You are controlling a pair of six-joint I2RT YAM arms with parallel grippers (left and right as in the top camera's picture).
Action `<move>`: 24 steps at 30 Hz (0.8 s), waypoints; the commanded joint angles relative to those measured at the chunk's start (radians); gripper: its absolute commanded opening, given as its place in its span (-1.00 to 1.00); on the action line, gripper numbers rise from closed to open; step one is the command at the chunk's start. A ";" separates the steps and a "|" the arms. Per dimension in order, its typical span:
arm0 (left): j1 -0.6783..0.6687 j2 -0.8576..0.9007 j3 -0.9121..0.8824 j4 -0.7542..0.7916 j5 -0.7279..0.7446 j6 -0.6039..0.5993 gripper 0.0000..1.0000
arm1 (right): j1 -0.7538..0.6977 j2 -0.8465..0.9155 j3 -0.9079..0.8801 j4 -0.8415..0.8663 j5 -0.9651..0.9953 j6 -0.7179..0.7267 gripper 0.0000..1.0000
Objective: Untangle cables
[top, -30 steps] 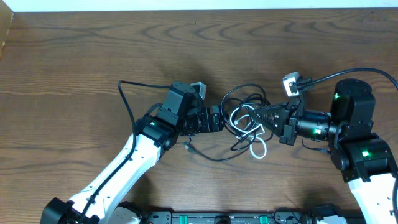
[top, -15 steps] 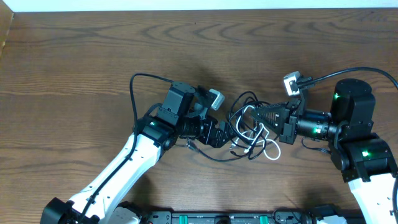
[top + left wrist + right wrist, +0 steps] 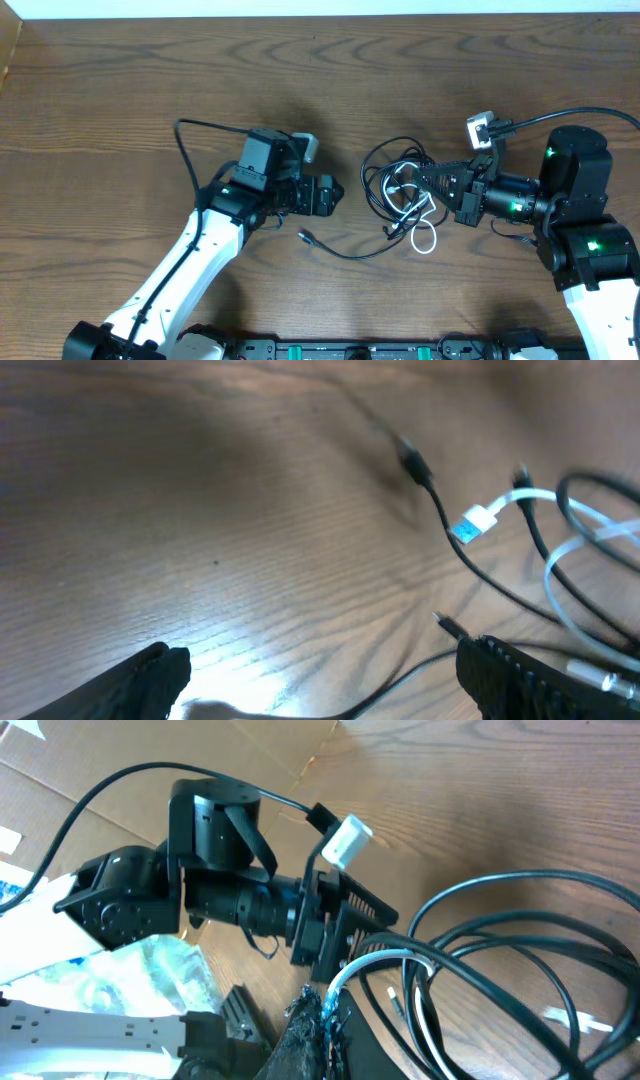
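The white cable in my right gripper (image 3: pixel 398 207) goes through loose black loops. My left gripper should hold the tangle's near black loops (image 3: pixel 366 178) before my right gripper starts to pull.
The cables lie in a tangle (image 3: pixel 398 188) on the wooden table (image 3: pixel 120 90): black loops, with a white loop (image 3: pixel 425 236) hanging out at the front. One black cord runs left to a small plug (image 3: pixel 305 237). My right gripper (image 3: pixel 424 180) is shut on the white cable (image 3: pixel 372 963) at the tangle's right side, and the right wrist view shows its tips (image 3: pixel 325 1012) pinching it, with black loops (image 3: pixel 520 930) around. My left gripper (image 3: pixel 332 193) is open and empty, left of the tangle. In the left wrist view it (image 3: pixel 325 672) hangs over bare wood, with a black strand crossing below.
The left wrist view shows a loose black plug (image 3: pixel 412 461) and a white plug with blue (image 3: pixel 470 525) ahead of the fingers. The robot's thick black cables (image 3: pixel 190 150) arch beside each arm. Cardboard (image 3: pixel 300 750) lies beyond the table.
My left gripper has pulled back to the left out of the tangle and now holds nothing. The tangle has stayed about where it was, at the right gripper, which still grips the white cable.
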 commanded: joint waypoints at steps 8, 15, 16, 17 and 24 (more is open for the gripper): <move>0.027 -0.009 0.010 0.209 0.442 -0.117 0.83 | -0.006 -0.005 0.005 -0.022 -0.007 -0.018 -0.98; 0.027 -0.009 0.010 0.222 0.465 -0.201 0.83 | -0.006 -0.005 0.005 -0.057 -0.007 -0.051 -0.98; 0.027 -0.009 0.010 0.222 0.481 -0.201 0.83 | -0.006 -0.005 0.005 -0.056 -0.007 -0.050 -0.98; 0.027 -0.009 0.010 0.222 0.495 -0.201 0.83 | -0.006 -0.005 0.005 -0.057 -0.007 -0.050 -0.98; 0.026 -0.005 0.010 0.220 0.499 -0.240 0.84 | -0.006 -0.005 0.005 -0.057 -0.008 -0.050 -0.98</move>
